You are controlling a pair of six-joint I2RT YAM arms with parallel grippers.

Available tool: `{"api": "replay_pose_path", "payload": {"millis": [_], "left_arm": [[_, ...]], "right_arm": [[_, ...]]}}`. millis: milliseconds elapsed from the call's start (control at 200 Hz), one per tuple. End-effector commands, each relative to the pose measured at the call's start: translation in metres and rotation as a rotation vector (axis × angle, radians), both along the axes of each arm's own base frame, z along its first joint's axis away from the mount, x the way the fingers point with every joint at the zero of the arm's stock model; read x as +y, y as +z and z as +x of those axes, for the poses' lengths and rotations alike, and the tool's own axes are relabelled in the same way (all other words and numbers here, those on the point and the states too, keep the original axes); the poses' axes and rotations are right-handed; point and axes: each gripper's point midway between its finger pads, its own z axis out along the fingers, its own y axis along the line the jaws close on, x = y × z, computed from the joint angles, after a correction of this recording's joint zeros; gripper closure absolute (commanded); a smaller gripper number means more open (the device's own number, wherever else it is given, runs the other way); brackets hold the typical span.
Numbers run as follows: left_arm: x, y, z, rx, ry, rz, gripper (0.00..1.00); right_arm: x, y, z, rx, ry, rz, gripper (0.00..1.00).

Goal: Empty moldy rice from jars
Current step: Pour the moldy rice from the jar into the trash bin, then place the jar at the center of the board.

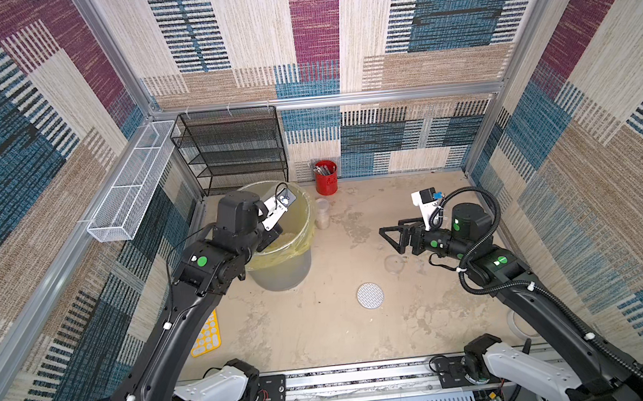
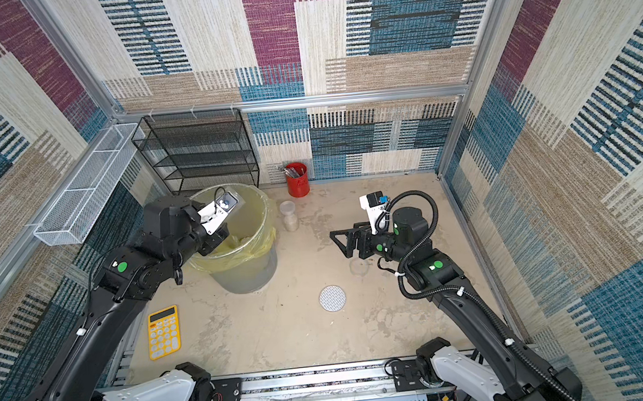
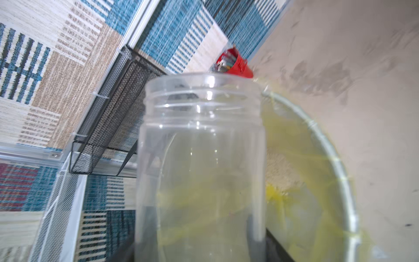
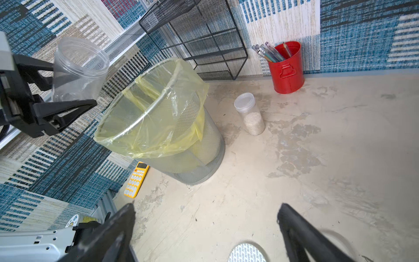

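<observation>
My right gripper keeps going toward the jar's rim and closes there, since the wide clear jar is empty and my left gripper is clear of its rim.
My left gripper is shut on the wide clear jar, which looks empty and hangs over the yellow-lined grey bin. Pale moldy rice lies heaped inside the liner. A narrow lidded jar stands on the floor beside the bin, with rice in its lower half. A round clear lid lies below my right gripper, which is open and holds nothing.
A round silver-white disc lies on the floor near the right gripper. A red cup of pens stands at the back wall beside a black mesh rack. A yellow calculator lies at the front left.
</observation>
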Motion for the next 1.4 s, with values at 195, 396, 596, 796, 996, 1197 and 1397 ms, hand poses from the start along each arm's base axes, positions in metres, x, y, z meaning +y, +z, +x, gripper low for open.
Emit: {"api": "replay_pose_path", "payload": {"millis": [195,396,596,796,996,1197,1397], "left_arm": [[-0.057,0.044,-0.032,-0.069,-0.264,-0.463,1.0],[-0.078,0.032,-0.04,-0.047,-0.352,-0.593,1.0],[-0.1,0.006,-0.043,-0.004,-0.416,-0.638,1.0],[-0.121,-0.017,-0.045,0.032,-0.46,-0.636,1.0],[-0.145,-0.03,-0.047,0.049,-0.507,-0.657,1.0],[-0.159,-0.039,-0.045,0.046,-0.521,-0.665,1.0],[-0.168,-0.047,-0.043,0.057,-0.529,-0.676,1.0]], "right_arm": [[0.005,0.026,-0.012,0.035,0.06,-0.005,0.01],[0.021,0.059,-0.023,-0.009,0.2,0.013,0.0],[0.03,0.098,-0.022,-0.085,0.264,0.004,0.03],[0.043,0.118,-0.017,-0.113,0.324,-0.006,0.06],[0.061,0.121,-0.009,-0.062,0.382,-0.044,0.12],[0.077,0.112,-0.013,-0.037,0.426,-0.077,0.16],[0.088,0.098,-0.011,-0.005,0.464,-0.106,0.24]]}}
